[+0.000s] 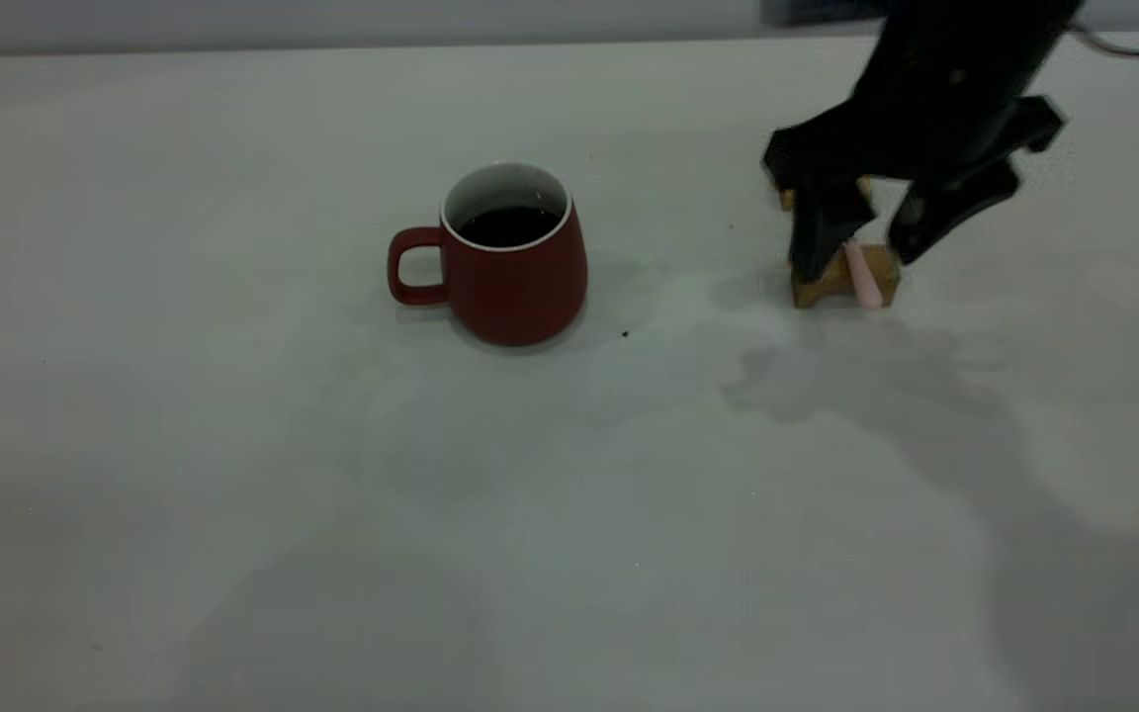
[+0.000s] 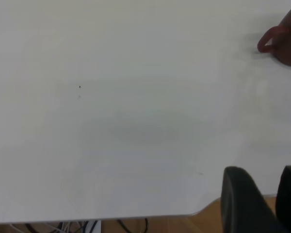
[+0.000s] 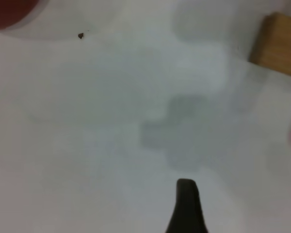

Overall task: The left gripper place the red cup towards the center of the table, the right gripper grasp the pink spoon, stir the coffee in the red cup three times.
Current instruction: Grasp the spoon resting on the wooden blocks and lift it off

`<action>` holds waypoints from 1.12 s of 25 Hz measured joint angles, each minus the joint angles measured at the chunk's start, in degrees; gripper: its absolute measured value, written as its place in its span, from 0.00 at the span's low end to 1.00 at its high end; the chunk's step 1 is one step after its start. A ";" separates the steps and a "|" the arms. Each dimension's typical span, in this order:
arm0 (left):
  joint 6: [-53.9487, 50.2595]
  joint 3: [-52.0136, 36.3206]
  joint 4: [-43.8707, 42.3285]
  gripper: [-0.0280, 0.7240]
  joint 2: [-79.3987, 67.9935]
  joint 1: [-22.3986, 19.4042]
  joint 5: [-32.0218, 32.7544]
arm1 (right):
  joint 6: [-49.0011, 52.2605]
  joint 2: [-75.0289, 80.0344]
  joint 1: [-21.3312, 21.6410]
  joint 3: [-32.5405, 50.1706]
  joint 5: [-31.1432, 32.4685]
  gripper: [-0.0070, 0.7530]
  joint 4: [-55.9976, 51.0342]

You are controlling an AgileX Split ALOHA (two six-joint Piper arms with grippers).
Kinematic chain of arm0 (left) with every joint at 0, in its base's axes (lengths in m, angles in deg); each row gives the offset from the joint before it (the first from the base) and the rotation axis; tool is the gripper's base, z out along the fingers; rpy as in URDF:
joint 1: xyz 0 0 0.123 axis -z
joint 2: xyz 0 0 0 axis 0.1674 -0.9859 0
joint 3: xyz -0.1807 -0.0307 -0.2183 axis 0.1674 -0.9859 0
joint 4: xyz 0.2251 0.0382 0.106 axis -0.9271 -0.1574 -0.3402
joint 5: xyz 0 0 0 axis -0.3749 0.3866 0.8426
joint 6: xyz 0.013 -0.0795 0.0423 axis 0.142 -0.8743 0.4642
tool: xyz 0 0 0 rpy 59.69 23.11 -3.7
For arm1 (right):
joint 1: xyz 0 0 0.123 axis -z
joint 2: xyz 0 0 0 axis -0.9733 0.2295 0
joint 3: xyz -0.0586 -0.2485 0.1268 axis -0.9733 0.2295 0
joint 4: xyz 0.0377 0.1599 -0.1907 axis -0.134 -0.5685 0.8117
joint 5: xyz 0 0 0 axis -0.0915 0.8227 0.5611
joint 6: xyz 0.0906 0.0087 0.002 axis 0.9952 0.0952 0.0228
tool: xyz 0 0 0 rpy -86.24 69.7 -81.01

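The pink spoon's handle (image 1: pixel 862 274) is lined up with the gap between my right gripper's open fingers. I keep lowering them until they are on both sides of the spoon's handle.
The red cup (image 1: pixel 510 262) stands upright near the middle of the table (image 1: pixel 233 494), handle to the left, with dark coffee (image 1: pixel 508 225) inside. My right gripper (image 1: pixel 863 252) is open, its fingers still above the pink spoon (image 1: pixel 862 274), which rests on tan wooden blocks (image 1: pixel 841 280). One right finger (image 3: pixel 186 201) shows in the right wrist view, with a block (image 3: pixel 279 44) beyond it. My left gripper (image 2: pixel 263 171) is mostly closed over the table's edge, far from the cup (image 2: pixel 283 41).
The second tan block (image 1: pixel 789 196) peeks out behind the right gripper. A small dark speck (image 1: pixel 625 334) lies right of the cup. Wooden floor and cables (image 2: pixel 87 226) show past the table's edge in the left wrist view.
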 joint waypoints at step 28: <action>0.00 0.00 0.00 0.37 0.00 0.00 0.00 | 8.32 12.42 2.55 -9.70 2.09 0.78 10.89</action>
